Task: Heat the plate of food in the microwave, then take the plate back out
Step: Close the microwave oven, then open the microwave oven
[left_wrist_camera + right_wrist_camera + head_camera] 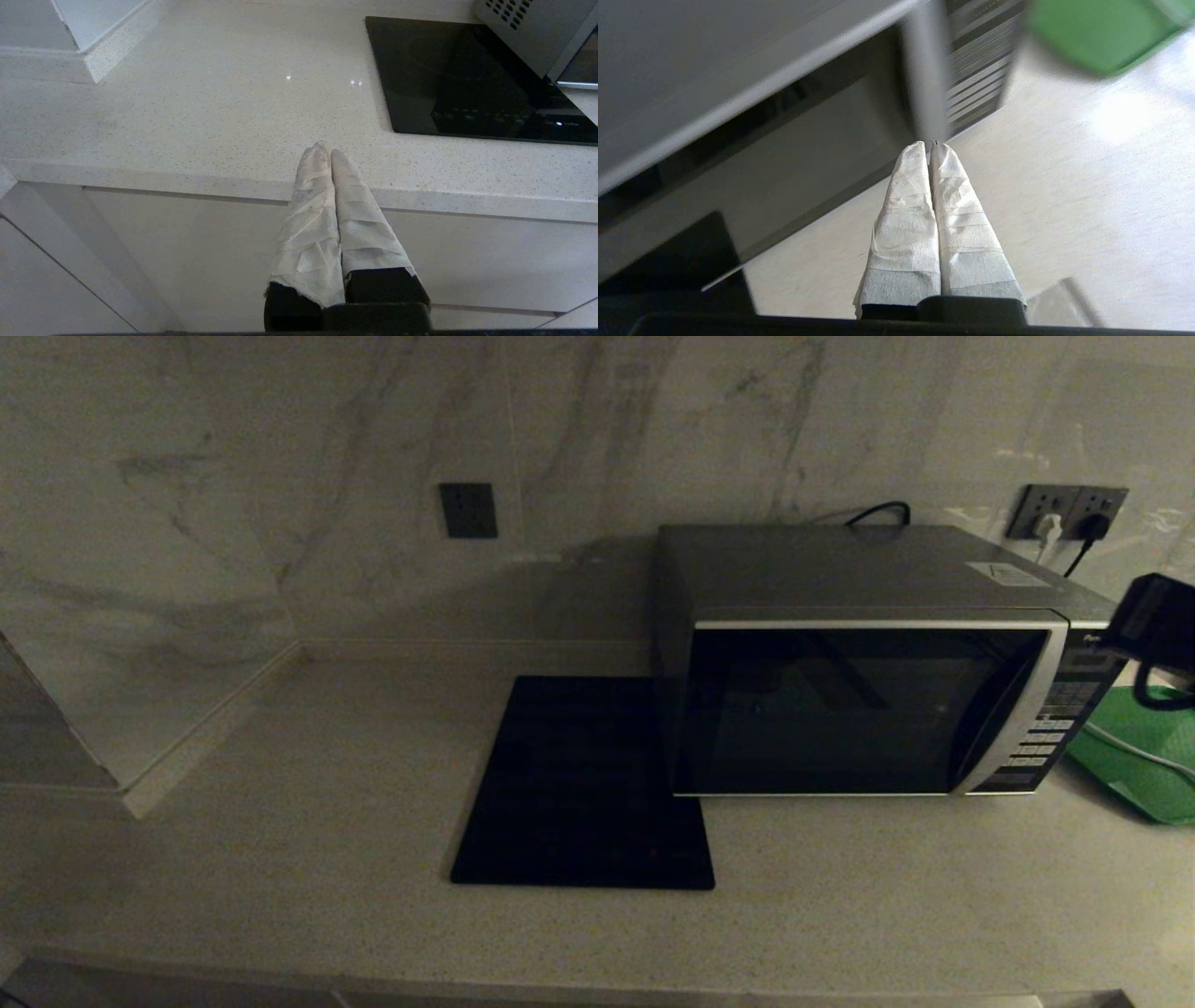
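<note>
Next, my right gripper backs off and comes in low at the panel's bottom end point(1006, 779), because it slants down from high beside the button panel point(1056, 719) with its fingers facing the counter.
The silver-grey microwave point(859, 709) stands on the counter with its dark glass door closed; I cannot see anything through the glass. The plate of food is out of view in all frames. My right gripper point(930, 147) is shut and empty, hovering high above the counter by the upper right corner of the microwave's point(738, 116) button panel point(976, 60). In the head view only the right arm point(1158, 625) shows, at the far right beside the panel point(1050, 728). My left gripper point(326, 151) is shut and empty, parked over the counter's front edge, left of the microwave point(537, 32).
A flat black square hob point(579, 784) lies on the counter left of the microwave and partly under it, also seen in the left wrist view point(467, 79). A green tray point(1139, 756) lies right of the microwave point(1092, 32). Wall sockets point(1064, 513) with cables sit behind.
</note>
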You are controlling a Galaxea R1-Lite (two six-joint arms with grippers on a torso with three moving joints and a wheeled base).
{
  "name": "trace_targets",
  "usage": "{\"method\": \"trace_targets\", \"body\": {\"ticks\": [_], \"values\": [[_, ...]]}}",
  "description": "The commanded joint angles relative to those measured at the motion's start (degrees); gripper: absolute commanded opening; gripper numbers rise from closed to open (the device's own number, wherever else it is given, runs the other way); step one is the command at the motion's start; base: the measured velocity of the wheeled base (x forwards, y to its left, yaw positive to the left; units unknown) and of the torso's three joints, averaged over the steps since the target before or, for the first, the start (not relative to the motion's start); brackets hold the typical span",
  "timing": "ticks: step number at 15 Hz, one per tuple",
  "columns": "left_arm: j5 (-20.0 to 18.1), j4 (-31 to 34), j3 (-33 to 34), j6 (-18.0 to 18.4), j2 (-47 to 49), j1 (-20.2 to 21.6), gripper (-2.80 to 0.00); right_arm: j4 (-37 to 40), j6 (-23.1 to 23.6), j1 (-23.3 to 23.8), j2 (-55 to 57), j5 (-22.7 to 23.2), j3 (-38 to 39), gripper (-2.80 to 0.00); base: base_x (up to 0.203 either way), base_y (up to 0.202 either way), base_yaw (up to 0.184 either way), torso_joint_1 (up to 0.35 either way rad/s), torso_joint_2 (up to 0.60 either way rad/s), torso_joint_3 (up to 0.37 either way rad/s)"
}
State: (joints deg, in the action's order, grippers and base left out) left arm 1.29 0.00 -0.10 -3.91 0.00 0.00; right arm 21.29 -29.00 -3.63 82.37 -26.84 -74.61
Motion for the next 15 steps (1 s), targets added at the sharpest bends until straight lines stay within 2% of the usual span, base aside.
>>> {"method": "trace_targets", "body": {"ticks": [1,3,5,8,9,12,14,15], "values": [[0.03,0.00,0.01,-0.04,0.00,0.00,-2.80,2.76,1.23,7.98,-6.13,5.93,-0.45,-2.80,0.000,0.000,0.000,0.000,0.00,0.000],[0.03,0.00,0.01,-0.04,0.00,0.00,-2.80,10.22,0.60,14.52,-7.95,15.67,-2.35,-2.80,0.000,0.000,0.000,0.000,0.00,0.000],[0.03,0.00,0.01,-0.04,0.00,0.00,-2.80,16.09,-5.98,17.85,-8.40,24.58,-3.80,-2.80,0.000,0.000,0.000,0.000,0.00,0.000],[0.03,0.00,0.01,-0.04,0.00,0.00,-2.80,17.52,-15.37,19.05,-5.78,33.09,-2.68,-2.80,0.000,0.000,0.000,0.000,0.00,0.000],[0.03,0.00,0.01,-0.04,0.00,0.00,-2.80,17.51,-17.17,21.29,-3.63,35.87,-2.63,-2.80,0.000,0.000,0.000,0.000,0.00,0.000],[0.03,0.00,0.01,-0.04,0.00,0.00,-2.80,16.61,-18.57,31.47,5.32,48.01,-2.63,-2.80,0.000,0.000,0.000,0.000,0.00,0.000],[0.03,0.00,0.01,-0.04,0.00,0.00,-2.80,12.70,-17.11,36.39,12.09,52.17,-1.60,-2.80,0.000,0.000,0.000,0.000,0.00,0.000],[0.03,0.00,0.01,-0.04,0.00,0.00,-2.80,8.08,-15.48,39.25,14.36,53.06,0.48,-2.80,0.000,0.000,0.000,0.000,0.00,0.000]]}}
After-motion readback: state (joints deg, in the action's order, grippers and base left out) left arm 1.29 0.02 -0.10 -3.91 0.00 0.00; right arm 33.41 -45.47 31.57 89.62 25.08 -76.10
